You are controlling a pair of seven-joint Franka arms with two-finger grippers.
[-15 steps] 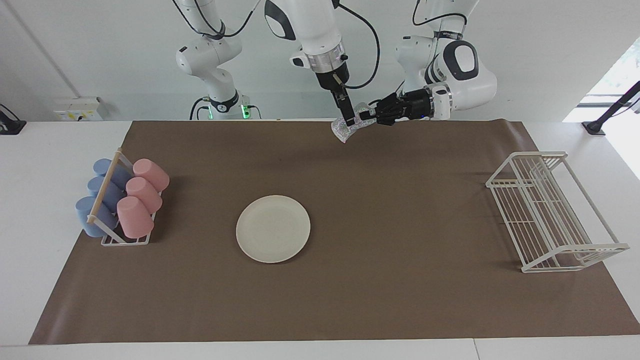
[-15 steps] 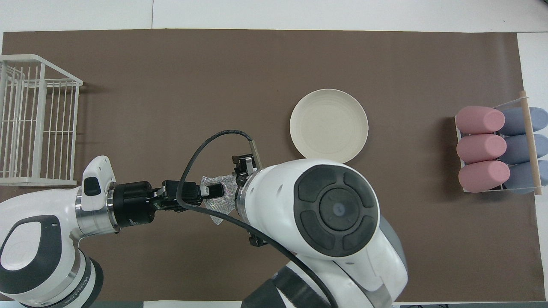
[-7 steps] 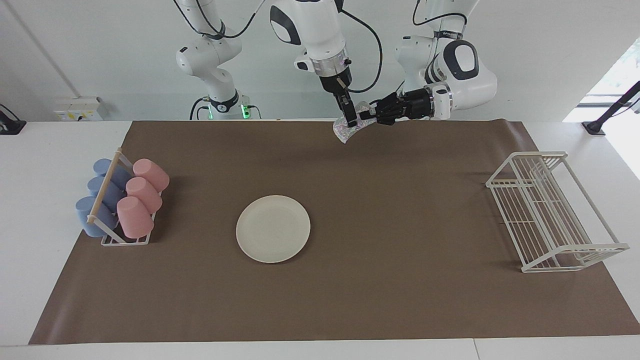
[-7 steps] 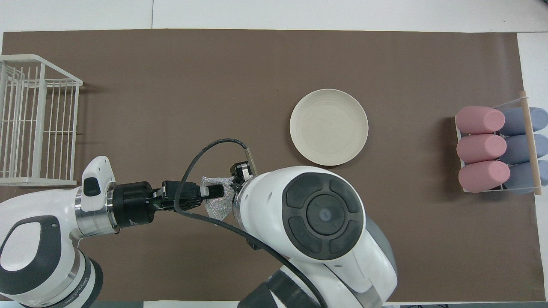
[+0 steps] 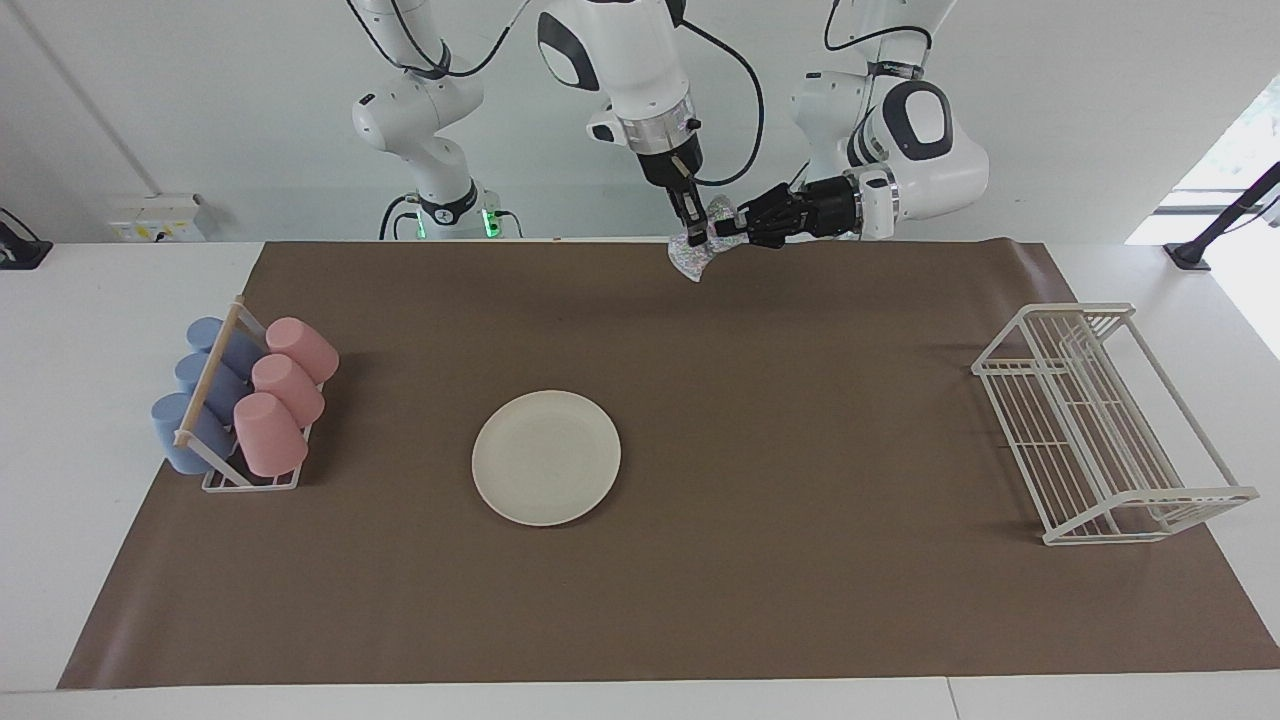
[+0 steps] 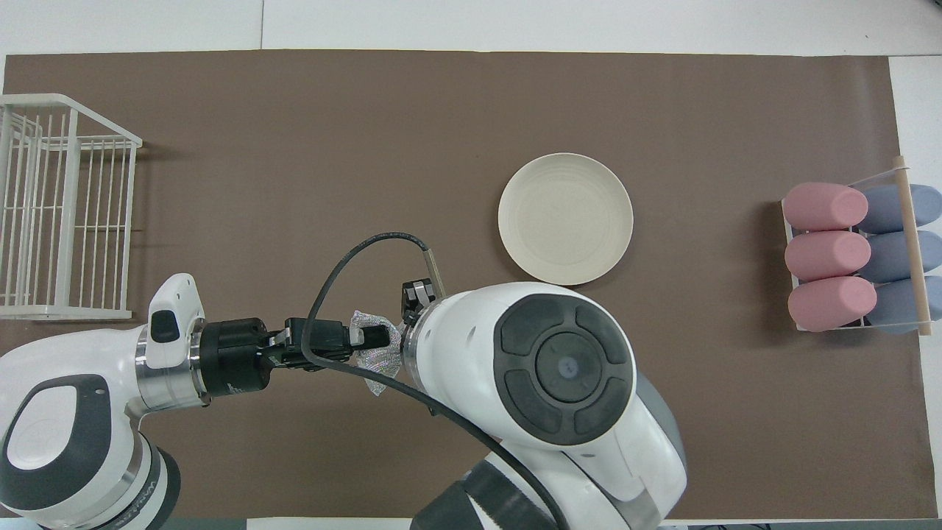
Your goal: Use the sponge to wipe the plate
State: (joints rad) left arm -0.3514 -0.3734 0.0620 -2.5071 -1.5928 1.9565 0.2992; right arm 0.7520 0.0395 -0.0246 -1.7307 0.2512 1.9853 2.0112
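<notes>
Next, my left gripper opens and moves away first, because both my grippers are closed on the sponge (image 6: 381,358). Then my right gripper will carry the sponge to the plate (image 6: 565,218).
The cream-white plate (image 5: 546,457) lies flat on the brown mat, apart from both grippers; it also shows in the overhead view (image 6: 565,218). The silvery glittery sponge (image 5: 697,258) hangs in the air over the mat, well in from the edge nearest the robots, and shows crumpled in the overhead view (image 6: 377,357). My left gripper (image 5: 728,226) reaches in sideways and is shut on the sponge; it shows in the overhead view too (image 6: 372,338). My right gripper (image 5: 693,238) points down with its narrow fingers shut on the same sponge. In the overhead view the right arm's wrist hides that gripper.
A rack of pink and blue cups (image 5: 250,400) lying on their sides stands at the right arm's end of the mat. A white wire dish rack (image 5: 1100,420) stands at the left arm's end. The brown mat (image 5: 800,600) covers the table.
The right gripper has come down a little, and both grippers and the sponge have drawn toward the robots. The sponge is more bunched up. The plate has not moved.
</notes>
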